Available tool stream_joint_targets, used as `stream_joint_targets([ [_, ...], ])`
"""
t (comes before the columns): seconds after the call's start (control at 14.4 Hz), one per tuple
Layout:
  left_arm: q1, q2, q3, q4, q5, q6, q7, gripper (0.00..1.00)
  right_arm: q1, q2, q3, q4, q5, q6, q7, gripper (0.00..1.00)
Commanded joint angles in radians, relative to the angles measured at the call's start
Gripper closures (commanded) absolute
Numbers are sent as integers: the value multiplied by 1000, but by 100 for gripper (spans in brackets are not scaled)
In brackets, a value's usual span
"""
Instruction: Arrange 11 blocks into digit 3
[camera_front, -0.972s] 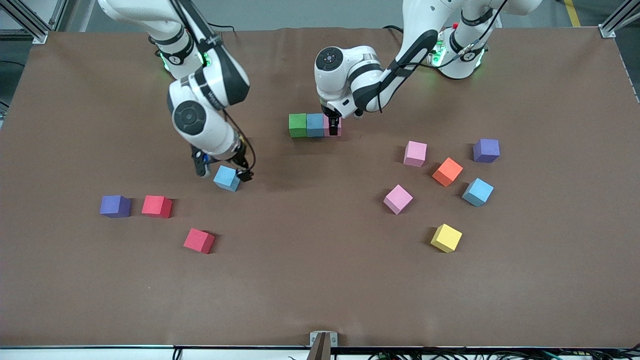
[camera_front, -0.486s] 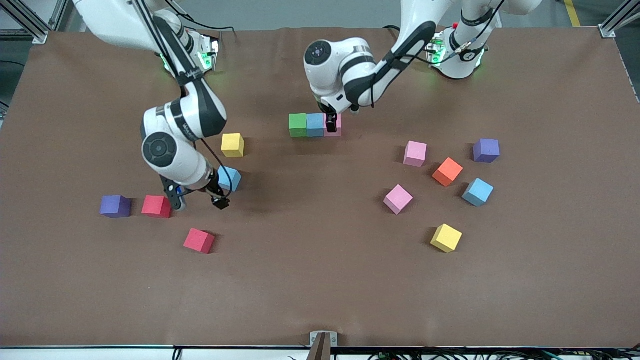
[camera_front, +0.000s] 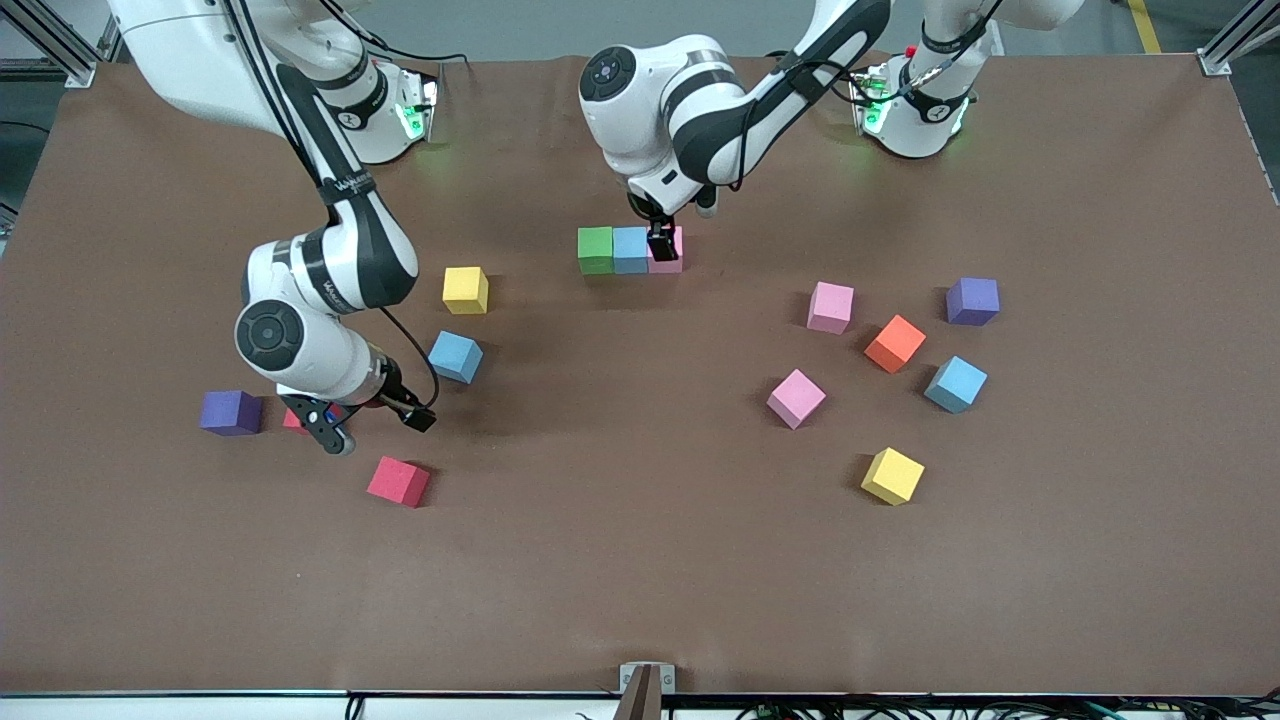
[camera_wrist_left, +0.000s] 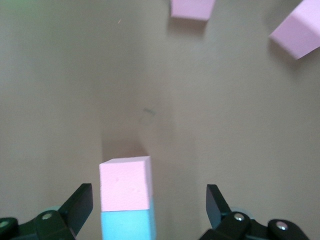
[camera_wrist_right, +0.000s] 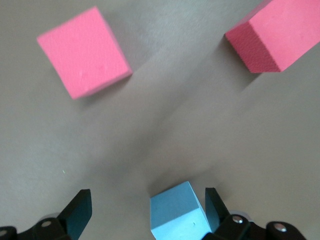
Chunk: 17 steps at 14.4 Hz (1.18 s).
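Observation:
My right gripper should turn square and straddle the block (camera_front: 456, 356) before closing, because the loose light blue block (camera_wrist_right: 179, 211) sits at an angle by one finger of that gripper.
Green (camera_front: 595, 250), light blue (camera_front: 630, 250) and pink (camera_front: 668, 252) blocks form a touching row near the middle of the table. My left gripper (camera_front: 660, 236) hangs open just above the pink end; in the left wrist view its fingers (camera_wrist_left: 80, 202) stand clear of the pink block (camera_wrist_left: 125, 182). My right gripper (camera_front: 372, 418) is open and empty, low over the table between a loose light blue block (camera_front: 456, 357) and two red blocks (camera_front: 398, 481) (camera_front: 292, 420). The right wrist view shows that light blue block (camera_wrist_right: 177, 217) close by one finger.
A yellow block (camera_front: 465, 290) and a purple cube (camera_front: 231, 412) lie toward the right arm's end. Toward the left arm's end lie two pink blocks (camera_front: 830, 306) (camera_front: 796, 398), orange (camera_front: 894, 343), light blue (camera_front: 955, 384), yellow (camera_front: 892, 476) and a purple cube (camera_front: 972, 301).
My right gripper has left the loose light blue block and swung toward the red blocks, uncovering the yellow block. My left gripper has risen a little off the pink block, still open.

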Motion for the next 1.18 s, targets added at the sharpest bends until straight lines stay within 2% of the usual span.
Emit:
stream_joint_targets([
  [0.0, 53, -3, -20, 59, 26, -121, 40, 0, -3, -5, 22, -2, -21, 12, -24, 0],
  [0.07, 64, -5, -12, 96, 26, -131, 124, 0, -5, -8, 24, -2, -20, 35, -24, 0],
  [0.21, 168, 0, -17, 159, 23, -136, 356, 0, -2, -8, 28, 7, -21, 42, -39, 0],
  [0.35, 237, -2, -14, 214, 26, -171, 560, 0, -3, -8, 45, 9, -24, 31, -141, 0],
  [0.56, 360, -7, -14, 294, 27, -220, 955, 0, -3, -8, 47, 3, -24, 38, -171, 0],
  [0.76, 460, -13, -12, 375, 39, -280, 1317, 0, -49, -4, 47, 10, -84, 119, -263, 0],
  [0.9, 509, -17, -6, 411, 36, -311, 1517, 0, -63, -1, 47, 3, -83, 121, -329, 0],
  [0.97, 498, -63, 40, 411, 29, -313, 1630, 0, -57, -2, 48, 1, -83, 99, -355, 0],
  [1.11, 462, -129, 175, 405, 0, -311, 1864, 0, -52, -2, 94, -11, -81, 13, -372, 0],
])
